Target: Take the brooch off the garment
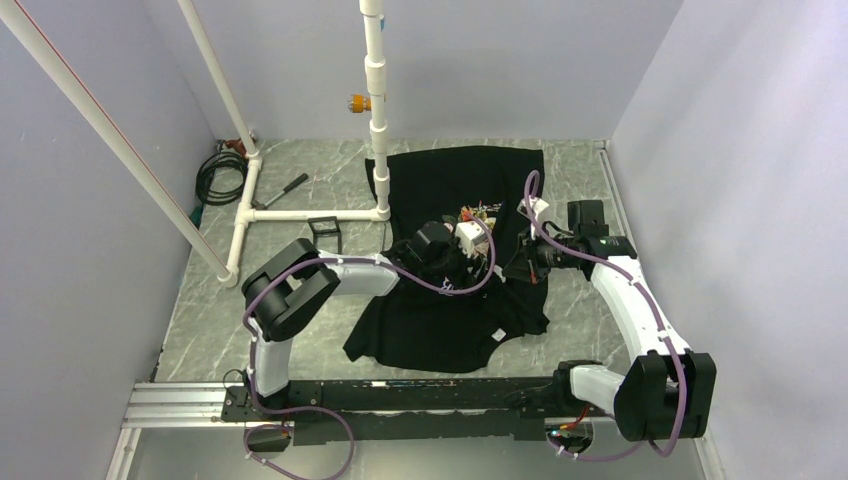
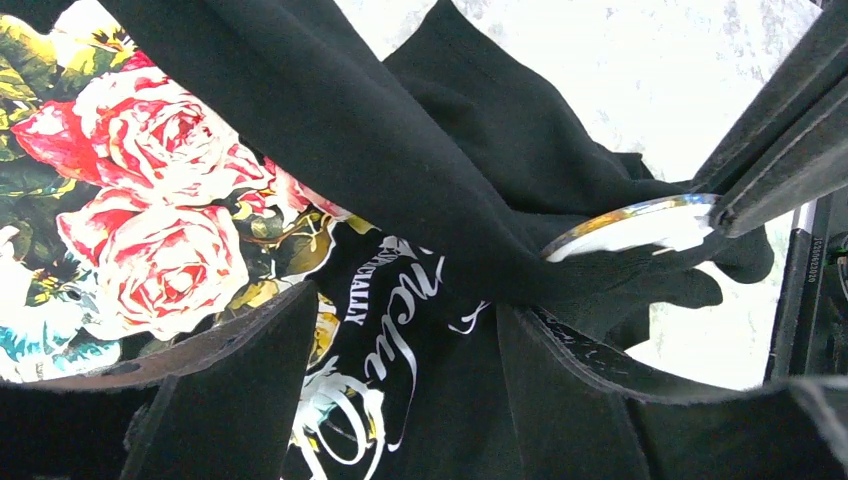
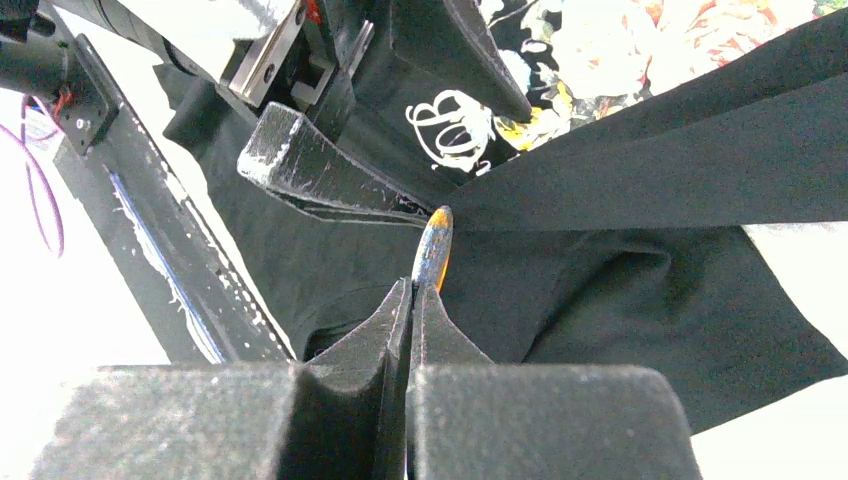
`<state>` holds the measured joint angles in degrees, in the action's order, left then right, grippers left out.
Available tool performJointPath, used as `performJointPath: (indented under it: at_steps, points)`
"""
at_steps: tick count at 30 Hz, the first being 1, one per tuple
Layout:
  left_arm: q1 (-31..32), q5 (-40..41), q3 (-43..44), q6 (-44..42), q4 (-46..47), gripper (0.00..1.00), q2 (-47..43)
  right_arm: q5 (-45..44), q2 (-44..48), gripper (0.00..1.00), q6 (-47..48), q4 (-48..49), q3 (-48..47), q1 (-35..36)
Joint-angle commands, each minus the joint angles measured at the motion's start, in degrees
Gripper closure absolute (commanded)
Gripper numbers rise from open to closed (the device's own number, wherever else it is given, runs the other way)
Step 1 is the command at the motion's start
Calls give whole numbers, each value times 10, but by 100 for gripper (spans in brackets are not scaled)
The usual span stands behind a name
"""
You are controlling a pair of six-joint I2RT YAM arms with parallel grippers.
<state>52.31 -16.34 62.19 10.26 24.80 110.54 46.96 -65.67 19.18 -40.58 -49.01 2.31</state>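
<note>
The garment's taut fold (image 2: 440, 165) still clings to the brooch, so my left gripper should hold the brooch's free edge (image 3: 441, 222) while my right gripper changes its hold.
The black garment (image 1: 440, 330) lies on the marble table, its rose print (image 2: 150, 200) and pale lettering facing up. My right gripper (image 3: 412, 290) is shut on the edge of the brooch (image 3: 433, 250), which shows edge-on with grey and orange sides. In the left wrist view the brooch (image 2: 635, 225) sits at the end of a taut fold of garment (image 2: 400, 150), pinched by the right fingers (image 2: 780, 170). My left gripper (image 2: 410, 300) is open, its fingers apart on either side of the lettering and held above the cloth next to the brooch. The brooch is partly hidden in the top view.
A white pipe frame (image 1: 378, 120) stands at the back, its base just left of the shirt. A black cable coil (image 1: 215, 175), a hand tool (image 1: 285, 190) and a small black stand (image 1: 325, 232) lie to the left. An aluminium rail (image 1: 180, 405) runs along the near edge.
</note>
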Motion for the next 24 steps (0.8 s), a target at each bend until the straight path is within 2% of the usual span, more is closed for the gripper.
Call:
performJointPath:
  at_steps: [1,3,7,9,12,15,24]
  points:
    - [-9,13,2,-18,8,28,-10,0,5,100,43,-29,-33,3]
    - [-17,-49,-24,-36,50,26,-28,-6,3,100,59,-35,-37,3]
    - [-39,-225,-124,-21,239,24,-73,-4,-2,100,113,-51,-46,4]
    - [-44,-268,-150,-34,284,24,-90,-2,-12,100,146,-67,-54,6]
    - [-44,-282,-164,-70,302,28,-109,-4,-22,100,194,-92,-64,17]
    - [-44,-274,-146,-107,264,34,-115,-7,-21,100,227,-102,-66,39]
    - [-41,-269,-140,-214,218,39,-122,-50,-15,100,240,-74,-54,143]
